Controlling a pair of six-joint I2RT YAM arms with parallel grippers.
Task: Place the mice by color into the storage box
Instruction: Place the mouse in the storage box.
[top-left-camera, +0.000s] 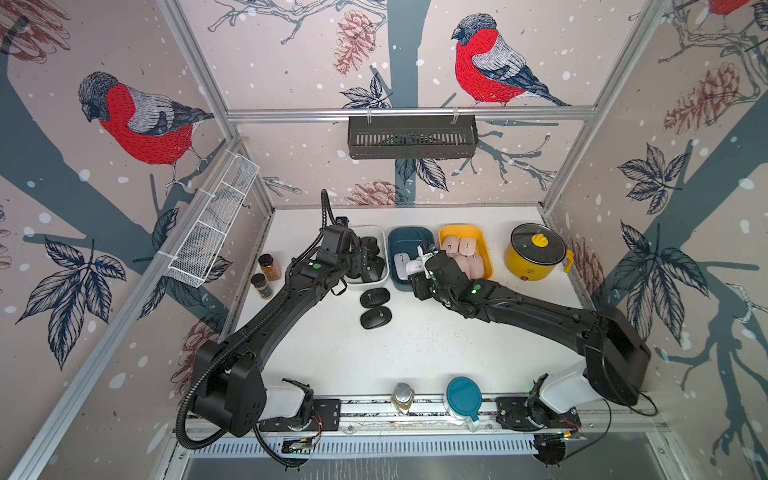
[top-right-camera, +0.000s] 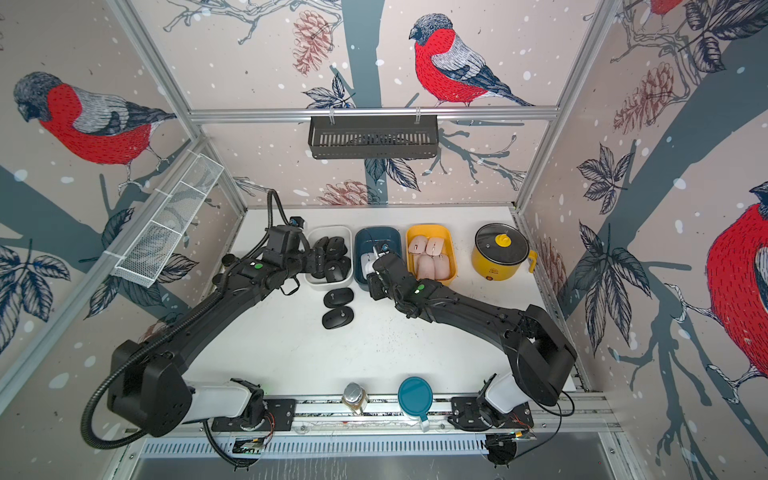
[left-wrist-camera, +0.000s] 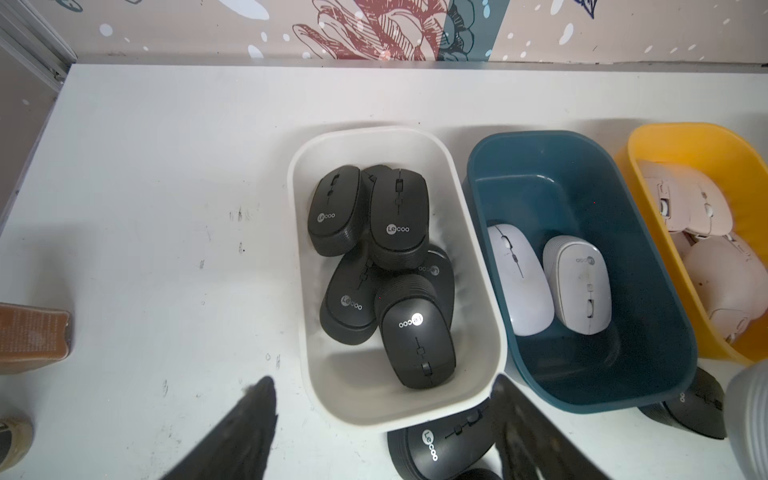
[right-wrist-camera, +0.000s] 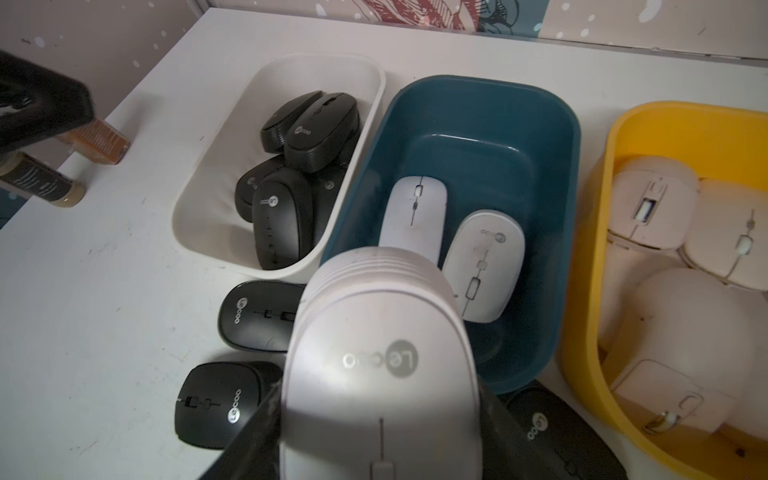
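Observation:
The teal box's far end (top-left-camera: 410, 237) lies free beyond the white mice inside, so my right gripper keeps carrying its white mouse until it can release there.
Three storage boxes stand in a row: a white box (top-left-camera: 376, 229) with several black mice (left-wrist-camera: 399, 216), a teal box (top-left-camera: 409, 233) with two white mice (left-wrist-camera: 519, 282), and a yellow box (top-left-camera: 461, 229) with pink mice (right-wrist-camera: 685, 316). My left gripper (left-wrist-camera: 384, 379) hangs open and empty over the white box's near end. My right gripper (right-wrist-camera: 380, 415) is shut on a white mouse (right-wrist-camera: 382, 361) above the teal box's near rim. Three black mice lie on the table in front of the boxes (right-wrist-camera: 257, 316) (right-wrist-camera: 216, 403) (right-wrist-camera: 540, 424).
A yellow pot (top-left-camera: 534, 251) with a glass lid stands right of the boxes. Two spice jars (top-left-camera: 266, 274) stand at the left edge. A teal lid (top-left-camera: 463, 395) and a glass jar (top-left-camera: 402, 397) sit on the front rail. A wire basket (top-left-camera: 212, 224) hangs on the left wall.

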